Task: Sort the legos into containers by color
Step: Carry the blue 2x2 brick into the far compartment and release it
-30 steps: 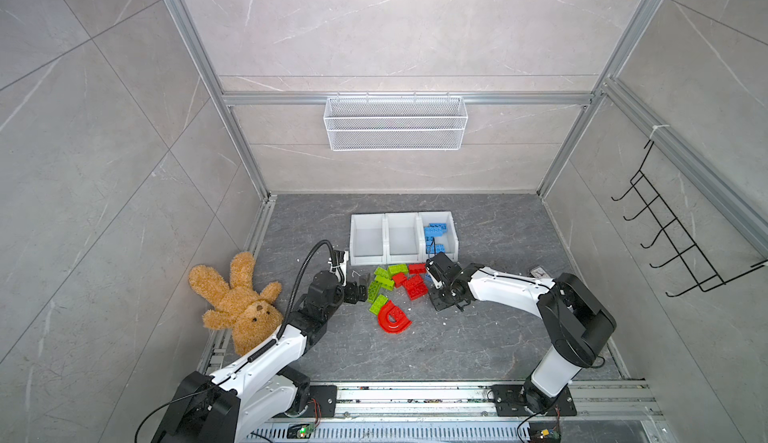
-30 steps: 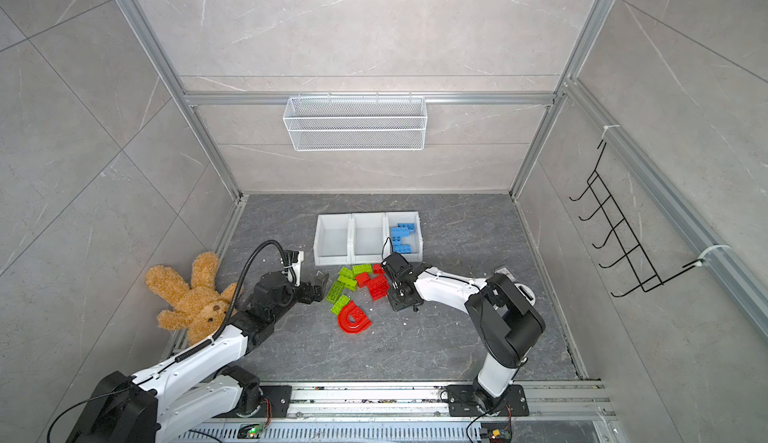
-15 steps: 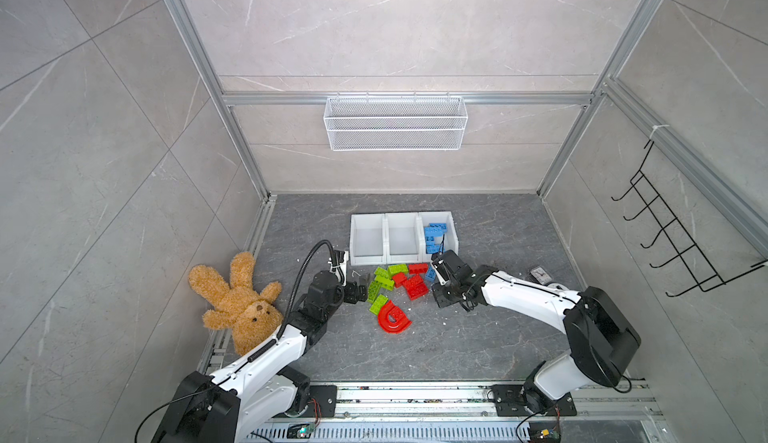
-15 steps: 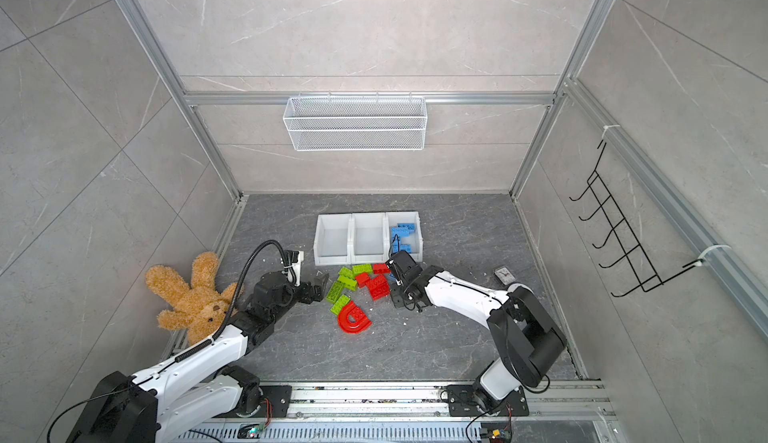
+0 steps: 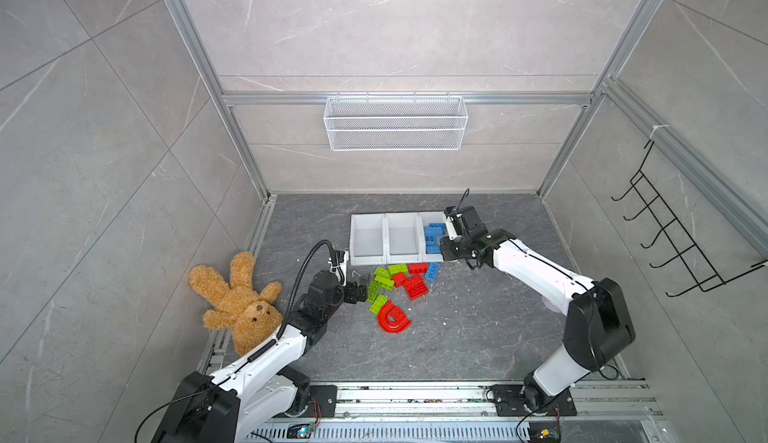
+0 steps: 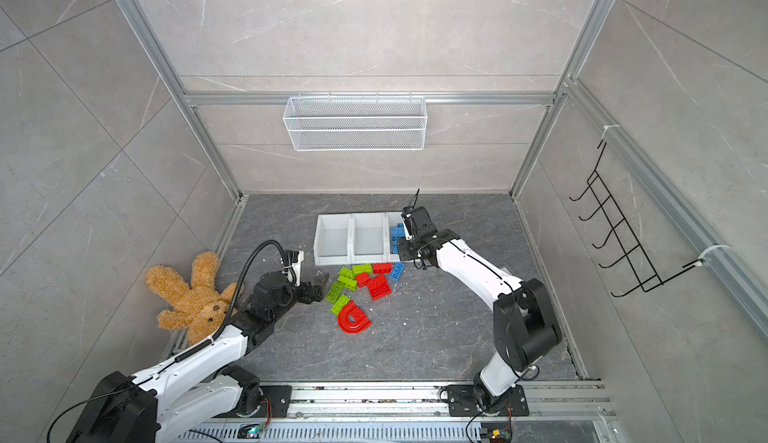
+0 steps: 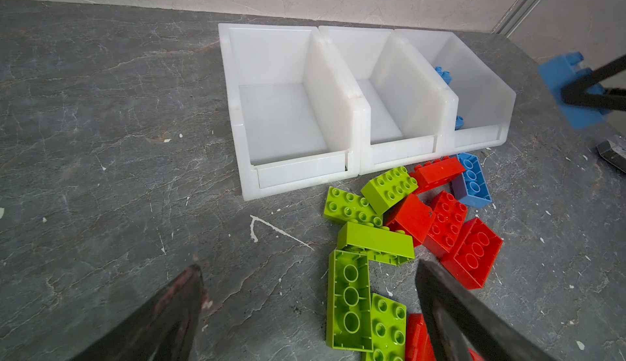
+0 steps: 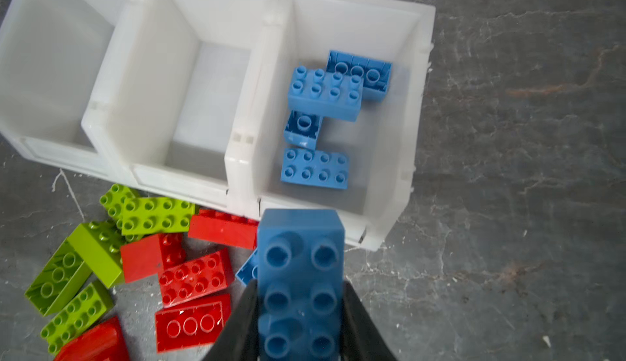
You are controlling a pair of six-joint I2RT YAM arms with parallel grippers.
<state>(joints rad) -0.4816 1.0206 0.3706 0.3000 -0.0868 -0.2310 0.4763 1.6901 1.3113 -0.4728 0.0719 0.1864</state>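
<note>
The held blue brick is above the front edge of the blue bricks' bin, so my right gripper should go on moving inward before it lets go over the bin's open bottom.
My right gripper is shut on a blue lego brick, held above the front edge of the right white bin. That bin holds several blue bricks. In both top views the right gripper hangs at that bin's front. The left bin and middle bin are empty. Green legos, red legos, a red arch and one blue brick lie on the floor before the bins. My left gripper is open, low beside the green legos.
A brown teddy bear lies at the left wall beside the left arm. A wire basket hangs on the back wall and a black hook rack on the right wall. Bare grey floor spreads in front of the pile.
The right gripper closed on a blue brick at the pile, then rose and moved back to the right bin's front. The left arm stayed still.
</note>
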